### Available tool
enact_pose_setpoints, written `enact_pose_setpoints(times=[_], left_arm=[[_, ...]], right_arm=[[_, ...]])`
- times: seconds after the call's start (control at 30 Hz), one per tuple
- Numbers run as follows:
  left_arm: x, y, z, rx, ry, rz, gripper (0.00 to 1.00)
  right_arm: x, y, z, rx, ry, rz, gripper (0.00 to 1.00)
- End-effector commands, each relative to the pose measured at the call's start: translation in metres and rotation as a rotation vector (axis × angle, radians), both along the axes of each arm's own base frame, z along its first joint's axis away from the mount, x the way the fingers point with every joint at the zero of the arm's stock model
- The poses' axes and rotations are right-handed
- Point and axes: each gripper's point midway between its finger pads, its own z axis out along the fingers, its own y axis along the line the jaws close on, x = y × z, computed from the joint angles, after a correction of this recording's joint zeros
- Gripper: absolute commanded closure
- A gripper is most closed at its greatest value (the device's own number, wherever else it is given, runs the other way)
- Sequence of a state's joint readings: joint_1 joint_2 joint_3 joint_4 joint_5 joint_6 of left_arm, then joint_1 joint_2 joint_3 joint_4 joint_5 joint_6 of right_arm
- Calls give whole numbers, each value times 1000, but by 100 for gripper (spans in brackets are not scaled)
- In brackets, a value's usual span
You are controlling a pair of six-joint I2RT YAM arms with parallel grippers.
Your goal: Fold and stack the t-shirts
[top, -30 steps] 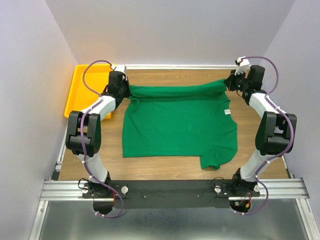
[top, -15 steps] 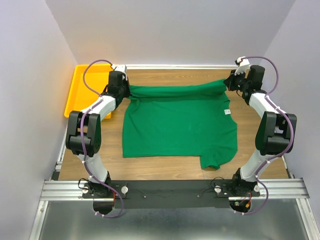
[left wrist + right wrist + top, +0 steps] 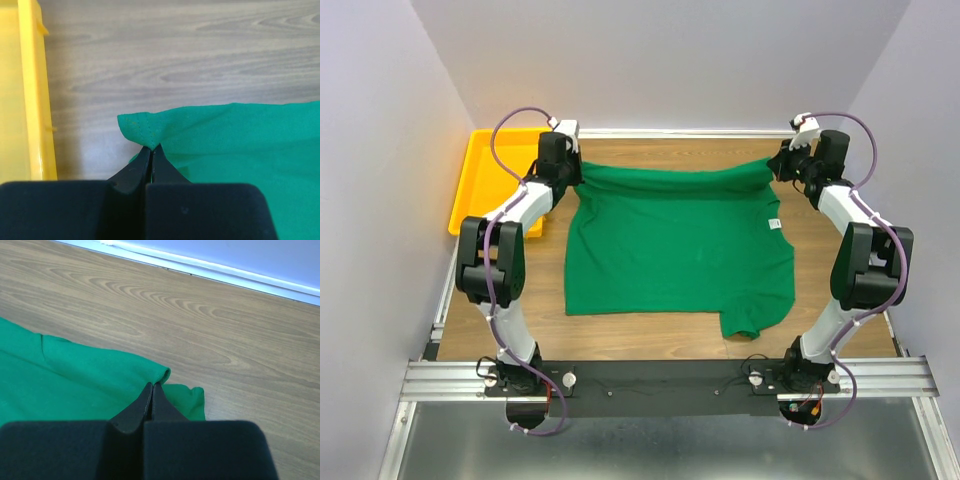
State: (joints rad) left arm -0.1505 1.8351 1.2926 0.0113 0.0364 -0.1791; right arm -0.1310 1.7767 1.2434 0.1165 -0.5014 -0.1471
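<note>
The green t-shirt's far edge [image 3: 675,178] is stretched toward the robot's right gripper, so the left gripper should keep going toward the open wood [image 3: 610,150] behind and let go of the t-shirt's corner there.
One green t-shirt [image 3: 675,245] lies spread on the wooden table, its far edge pulled taut between both arms; a small white label [image 3: 773,224] shows near its right side. My left gripper [image 3: 572,172] is shut on the shirt's far left corner [image 3: 137,127], the cloth pinched at the fingertips [image 3: 151,149]. My right gripper [image 3: 778,165] is shut on the far right corner [image 3: 162,374], with the black fingers [image 3: 152,386] closed on a rolled fold of green cloth. A sleeve [image 3: 748,318] sticks out at the near right.
A yellow tray [image 3: 492,170] stands at the far left, its rim [image 3: 32,95] right beside my left gripper. Walls enclose the table on the left, back and right. Bare wood [image 3: 660,150] runs behind the shirt and along the near edge.
My left gripper has shifted a little farther back with the shirt's left corner, straightening the far edge. The right arm has stayed still.
</note>
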Motion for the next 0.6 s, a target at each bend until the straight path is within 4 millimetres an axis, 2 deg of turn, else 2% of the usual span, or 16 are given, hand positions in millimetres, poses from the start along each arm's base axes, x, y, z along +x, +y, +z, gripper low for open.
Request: enact_pose_setpoints(times=[0.0,0.17,0.2,0.23,0.27,0.33,0.4,0.57], left_arm=[[23,1,-3,46,6,-35,100],[40,2,-21,76,55,-39,99],[47,2,-14,80,39,-34,99],[49,3,-25,88,62,-32,98],[56,4,-18,95,47,-26,98],[60,4,-25,103,61,-27,98],[65,5,-21,112,58,-24,98],[68,6,-29,130,75,-34,98]], right_arm=[[12,-4,5,4,-9,1,99],[26,-3,4,24,-10,13,99],[29,-3,4,25,-11,12,99],[33,-4,2,29,-8,10,99],[35,-4,1,30,-7,10,99],[39,-4,-1,31,-6,11,99],[41,-5,-1,28,-8,12,99],[41,-5,0,28,-10,11,100]])
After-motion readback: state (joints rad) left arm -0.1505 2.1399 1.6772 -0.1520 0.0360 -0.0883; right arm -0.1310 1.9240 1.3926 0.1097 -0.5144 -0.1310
